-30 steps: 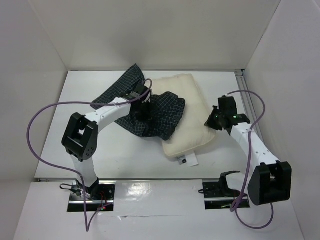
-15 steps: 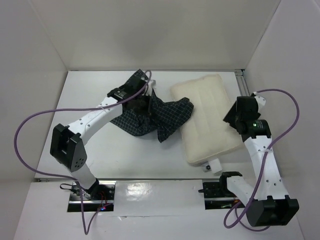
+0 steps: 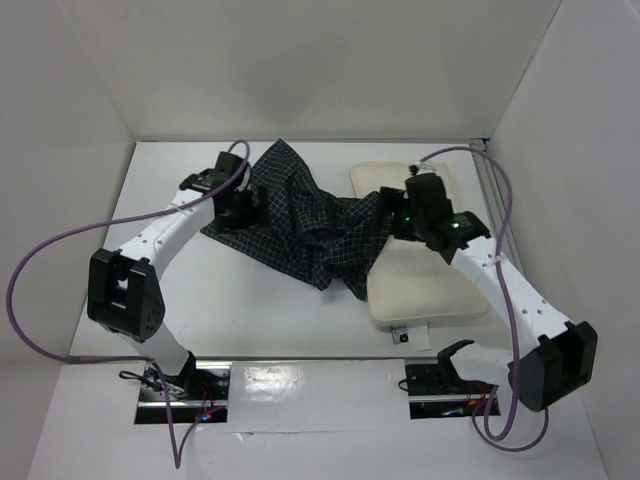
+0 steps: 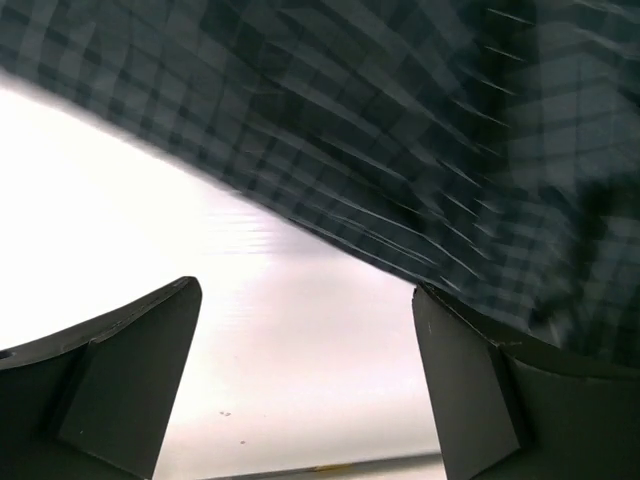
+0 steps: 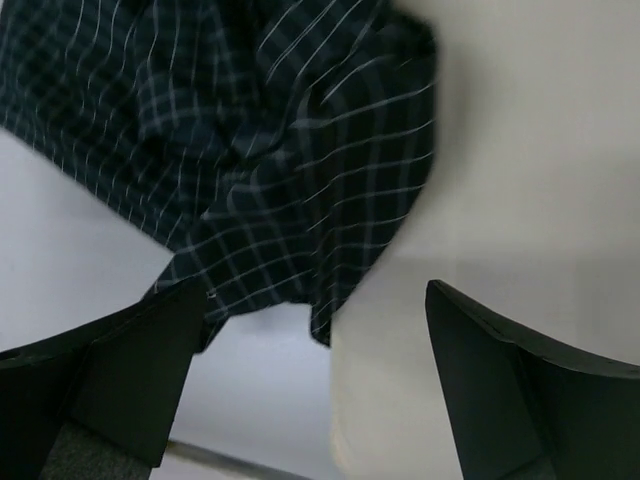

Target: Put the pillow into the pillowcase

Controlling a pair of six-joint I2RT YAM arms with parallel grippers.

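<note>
The crumpled pillowcase overlaps the cream pillow's side, so my left gripper should pull the pillowcase clear before my right gripper takes its edge (image 3: 366,262) facing the pillow.
The dark checked pillowcase (image 3: 300,225) lies crumpled and spread across the middle of the table. Its right edge overlaps the left side of the cream pillow (image 3: 425,285), which lies at the right with a small white tag (image 3: 403,335) at its near edge. My left gripper (image 3: 243,208) hovers at the pillowcase's left edge. In the left wrist view it (image 4: 305,385) is open over bare table, the pillowcase (image 4: 420,150) just ahead. My right gripper (image 3: 405,215) is over the seam between pillow and case, open (image 5: 315,385), with the pillowcase (image 5: 270,170) left and the pillow (image 5: 510,150) right.
White walls enclose the table on the left, back and right. A metal rail (image 3: 490,175) runs along the right wall. Purple cables (image 3: 45,270) loop out from both arms. The arm bases (image 3: 180,385) sit at the near edge.
Both grippers went from shut to open. The left arm moved left to the pillowcase's left edge. The right arm swung in over the pillow. The pillowcase now spreads wider, onto the pillow.
</note>
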